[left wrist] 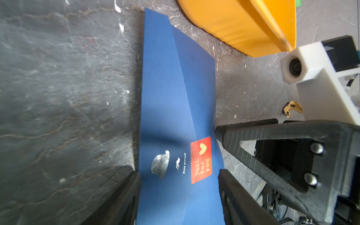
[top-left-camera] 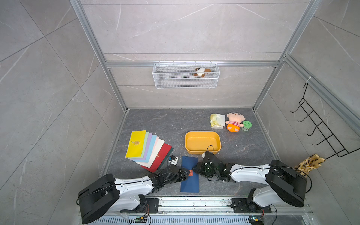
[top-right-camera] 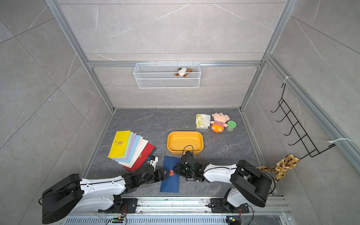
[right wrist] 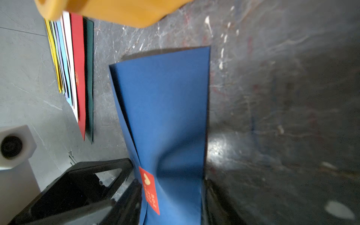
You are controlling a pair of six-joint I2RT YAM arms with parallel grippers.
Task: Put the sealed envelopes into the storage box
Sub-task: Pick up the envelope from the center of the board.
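The navy envelope bows across its middle (right wrist: 174,165) between my right gripper's fingers, so my right gripper should loosen, then tip the envelope on edge (right wrist: 207,127) and pinch it.
A navy envelope (top-left-camera: 190,183) (top-right-camera: 169,184) with a red seal lies lengthwise near the front, just in front of the yellow-orange storage box (top-left-camera: 194,151) (top-right-camera: 185,152). My left gripper (top-left-camera: 187,173) (left wrist: 178,171) reaches it from the left and my right gripper (top-left-camera: 195,169) (right wrist: 171,181) from the right. Both are shut across the width of this sealed envelope (left wrist: 175,97) (right wrist: 165,107) at its middle, and the paper buckles between the fingers. Several more sealed envelopes (top-left-camera: 136,144) (top-right-camera: 119,144) (right wrist: 78,68) lie fanned out at the left. The box (left wrist: 243,29) (right wrist: 116,11) holds nothing.
A crinkly packet (top-left-camera: 217,120), a doll (top-left-camera: 234,121) and a green-lidded jar (top-left-camera: 247,125) sit at the back right. A white mesh basket (top-left-camera: 186,83) with a plush toy (top-left-camera: 201,72) hangs on the back wall. A black hook rack (top-left-camera: 319,132) and a patterned cloth (top-left-camera: 309,163) are at the right.
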